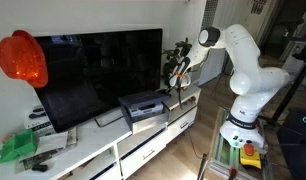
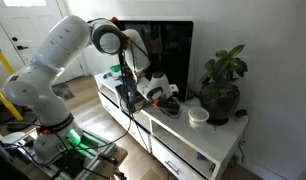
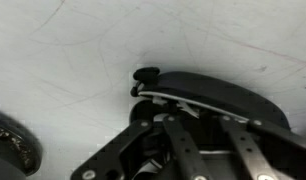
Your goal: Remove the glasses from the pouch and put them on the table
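Note:
The black pouch (image 3: pixel 221 93) lies at a slant across my gripper's fingers and hides the glasses. I should open my fingers, back away and line up over the glasses inside the pouch (image 3: pixel 183 106).
A black pouch (image 3: pixel 228 92) with a thin white edge lies on the white table (image 3: pixel 63 50) and fills the right of the wrist view. My gripper (image 3: pixel 198 112) comes in from below, its two dark fingers (image 3: pixel 165 135) set apart and reaching the pouch's near edge. Their tips merge with the dark pouch, so a hold does not show. The glasses are hidden. In both exterior views the gripper (image 1: pixel 179 78) (image 2: pixel 153 90) points down at the pouch (image 2: pixel 165 100) on the table (image 1: pixel 103 148) (image 2: pixel 198 142), just beside the TV.
A black TV (image 1: pixel 103 68) (image 2: pixel 171 50) stands along the table. A flat dark box (image 1: pixel 143 106) lies in front of it. A potted plant (image 2: pixel 223 85) and a white cup (image 2: pixel 198 116) stand past the pouch. A red-orange hat (image 1: pixel 21 58) hangs at the far end.

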You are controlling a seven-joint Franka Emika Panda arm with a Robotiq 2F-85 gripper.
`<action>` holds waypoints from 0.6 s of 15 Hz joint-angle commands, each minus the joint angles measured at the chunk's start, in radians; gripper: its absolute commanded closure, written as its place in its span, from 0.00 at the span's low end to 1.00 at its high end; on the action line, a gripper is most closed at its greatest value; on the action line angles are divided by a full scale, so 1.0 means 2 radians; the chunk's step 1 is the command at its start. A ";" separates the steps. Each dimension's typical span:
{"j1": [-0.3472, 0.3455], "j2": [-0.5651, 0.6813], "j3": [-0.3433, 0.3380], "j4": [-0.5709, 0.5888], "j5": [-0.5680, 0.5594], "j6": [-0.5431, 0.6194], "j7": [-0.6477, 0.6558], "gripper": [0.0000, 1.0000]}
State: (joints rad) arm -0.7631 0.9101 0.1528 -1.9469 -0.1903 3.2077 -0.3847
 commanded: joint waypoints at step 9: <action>0.029 0.010 -0.023 0.001 -0.014 0.013 0.007 0.56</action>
State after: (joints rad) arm -0.7048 0.9156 0.1006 -1.9471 -0.1926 3.2093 -0.3788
